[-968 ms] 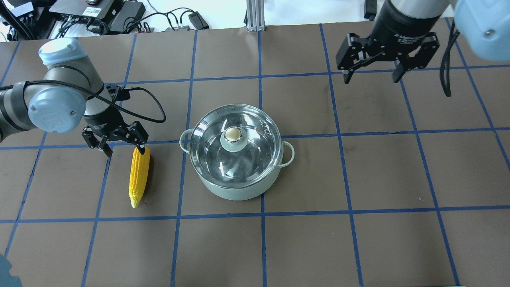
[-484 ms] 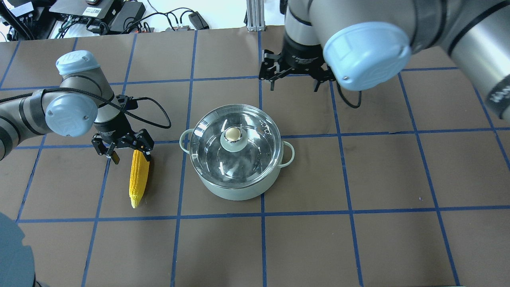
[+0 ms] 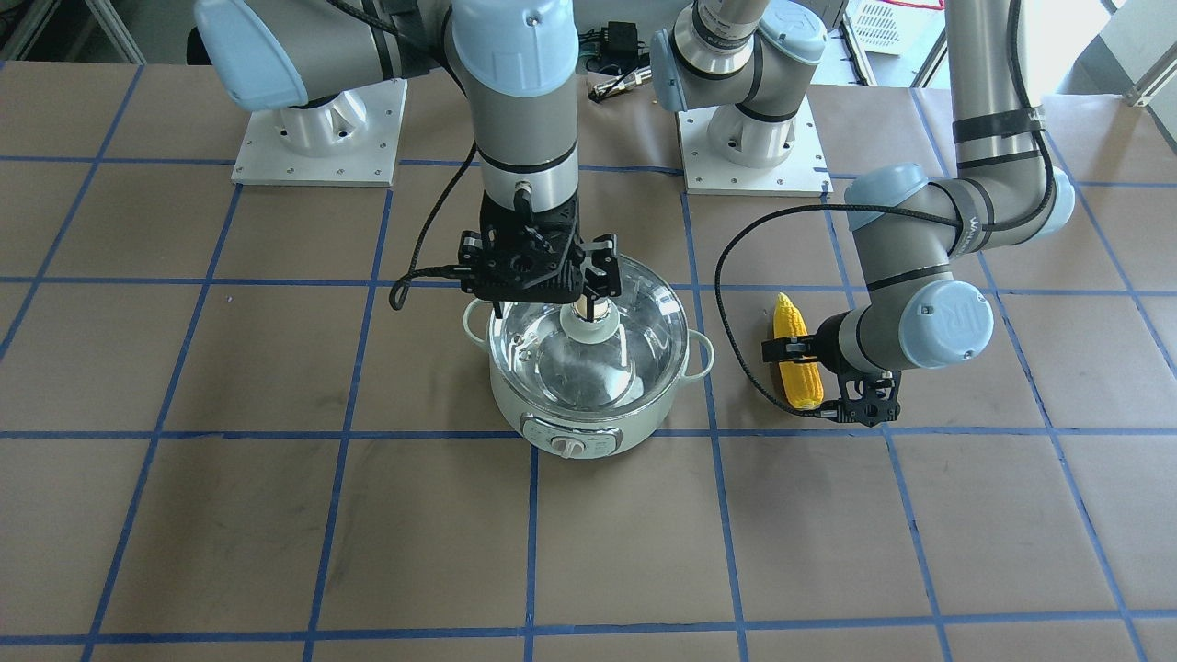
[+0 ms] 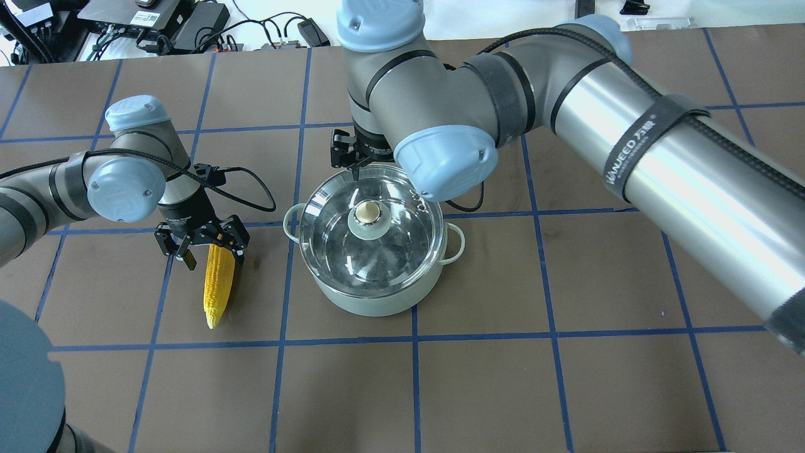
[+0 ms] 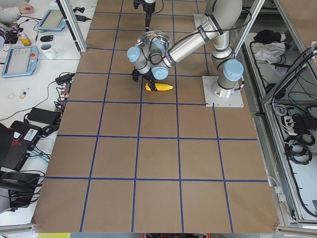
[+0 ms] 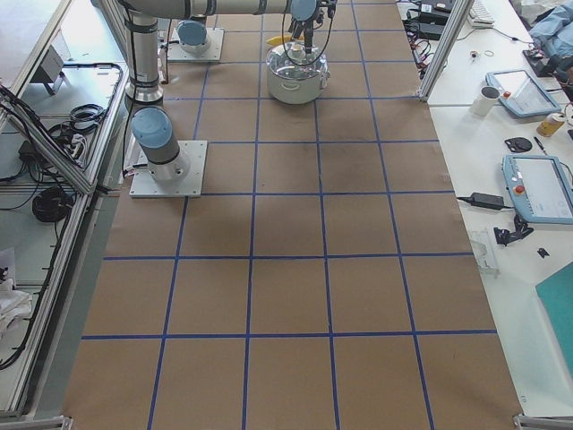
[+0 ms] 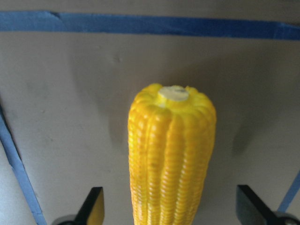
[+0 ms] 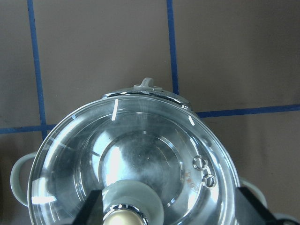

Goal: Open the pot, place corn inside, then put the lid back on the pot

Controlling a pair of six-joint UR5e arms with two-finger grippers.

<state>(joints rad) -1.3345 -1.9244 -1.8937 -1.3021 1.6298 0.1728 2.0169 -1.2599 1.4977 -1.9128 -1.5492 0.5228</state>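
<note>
The glass lid (image 3: 601, 381) should come away whole and leave the pot standing when I lift the knob, because its smooth rim (image 3: 596, 416) sits clear of any clasp.
The pale green pot (image 4: 371, 301) stands mid-table with its dial (image 3: 570, 448) facing away from me. The glass lid (image 4: 402, 251) sits on it, beige knob (image 4: 367, 214) up. My right gripper (image 3: 547, 305) is open just above the lid; in its wrist view (image 8: 169, 211) the knob (image 8: 123, 216) lies low between the fingers, nearer one of them, untouched. The yellow corn (image 4: 217, 286) lies on the table beside the pot. My left gripper (image 4: 212, 255) is open and straddles the corn's thick end (image 7: 171, 154), a finger on each side.
The arms' base plates (image 3: 317, 133) sit on my side of the table. Cables and electronics (image 4: 157, 25) line the far edge. Blue tape marks a grid on the brown table. My right arm's forearm (image 4: 629, 157) stretches over the table's right half.
My right arm has swung from the far right to over the pot, its gripper now above the lid. My left gripper has moved onto the corn's thick end, straddling it.
</note>
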